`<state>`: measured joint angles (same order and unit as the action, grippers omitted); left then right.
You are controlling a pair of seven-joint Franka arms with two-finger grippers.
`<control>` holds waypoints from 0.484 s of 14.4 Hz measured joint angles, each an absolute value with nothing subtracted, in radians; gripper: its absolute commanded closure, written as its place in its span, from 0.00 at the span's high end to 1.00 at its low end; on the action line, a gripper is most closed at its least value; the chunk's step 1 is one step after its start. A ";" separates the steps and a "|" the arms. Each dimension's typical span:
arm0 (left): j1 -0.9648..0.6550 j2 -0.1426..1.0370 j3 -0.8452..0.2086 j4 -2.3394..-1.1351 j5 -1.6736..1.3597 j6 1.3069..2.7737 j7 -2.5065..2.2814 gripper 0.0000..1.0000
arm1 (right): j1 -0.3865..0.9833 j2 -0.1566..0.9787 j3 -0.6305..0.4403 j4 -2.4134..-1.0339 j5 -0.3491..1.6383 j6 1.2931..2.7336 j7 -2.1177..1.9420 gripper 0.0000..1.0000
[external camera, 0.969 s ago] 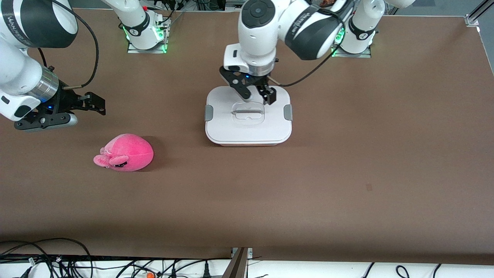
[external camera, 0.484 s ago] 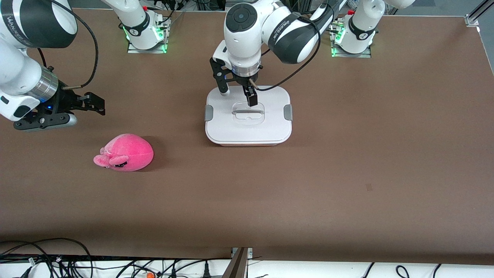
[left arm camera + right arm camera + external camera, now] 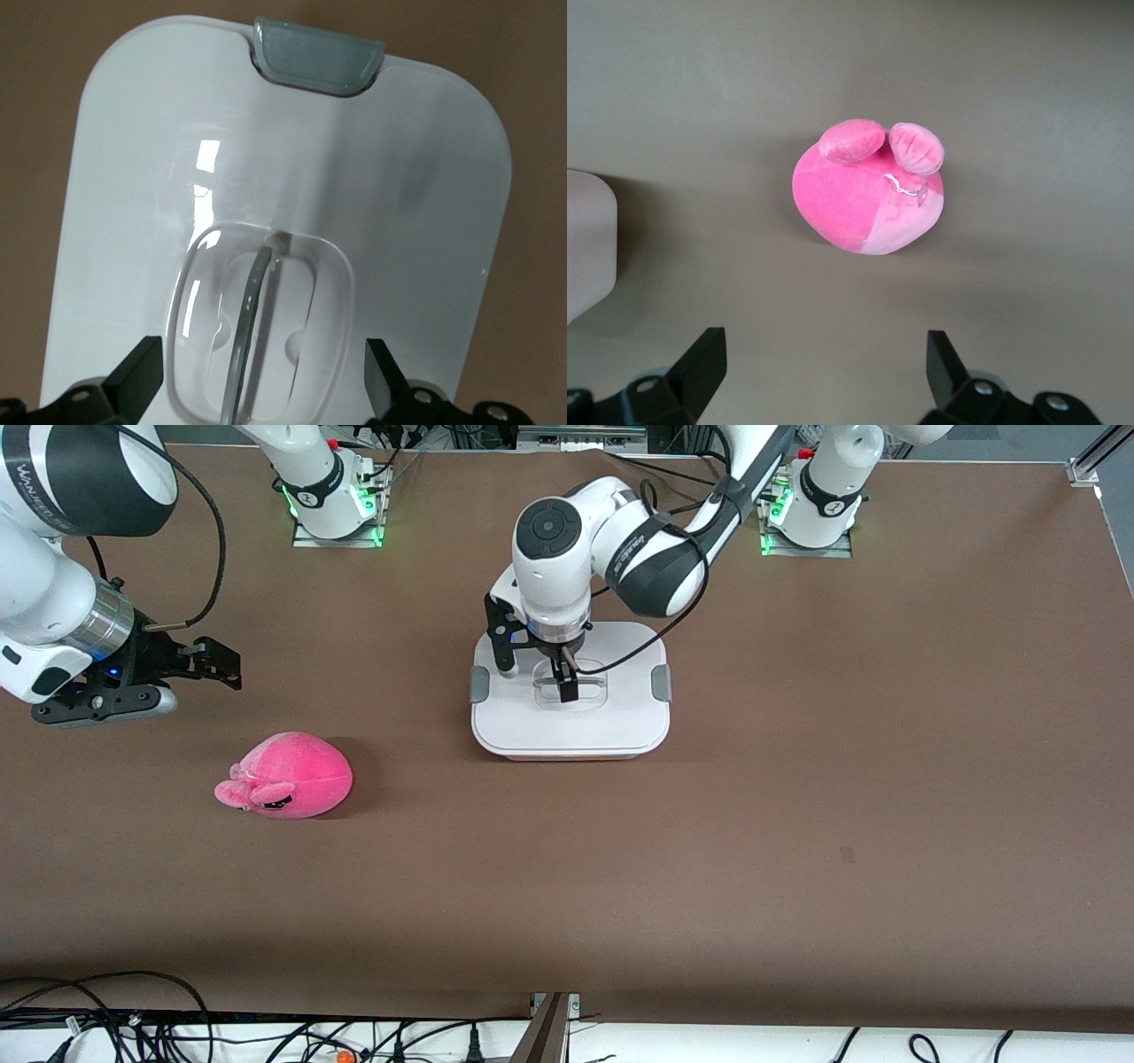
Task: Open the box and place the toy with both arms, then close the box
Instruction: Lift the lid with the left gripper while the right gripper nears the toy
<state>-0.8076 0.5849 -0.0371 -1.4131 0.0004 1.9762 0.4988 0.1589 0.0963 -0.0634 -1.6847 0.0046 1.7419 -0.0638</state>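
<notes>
I expect the whole lid (image 3: pixel 532 723) to come off the box with its clips attached when I lift it, because grey clips (image 3: pixel 660 682) sit in notches of the white lid.
The box (image 3: pixel 571 722) stands closed in the middle of the table, with its white lid, two grey side clips and clear recessed handle (image 3: pixel 585 682). My left gripper (image 3: pixel 537 680) is open and low over the lid. In the left wrist view its fingers (image 3: pixel 137 381) straddle the handle (image 3: pixel 252 301), with the lid (image 3: pixel 292 168) and one clip (image 3: pixel 317 64) in sight. The hot-pink toy (image 3: pixel 288 775) lies on the table toward the right arm's end, nearer the camera than the box. My right gripper (image 3: pixel 229 669) is open and empty, over bare table beside the toy (image 3: pixel 864 190).
The arm bases (image 3: pixel 332 509) with green lights stand along the table's back edge. Cables (image 3: pixel 133 1027) run along the front edge. A corner of the box (image 3: pixel 585 248) shows in the right wrist view. A small dark mark (image 3: pixel 846 855) is on the mat.
My left gripper has come down toward the lid and shifted over the centre handle, turning as it went. The right arm, the toy and the box have not moved.
</notes>
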 measured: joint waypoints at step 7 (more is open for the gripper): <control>-0.808 0.589 -0.037 -1.412 0.001 1.979 0.520 0.78 | 0.159 0.100 -0.064 -1.688 0.005 1.744 -0.064 1.00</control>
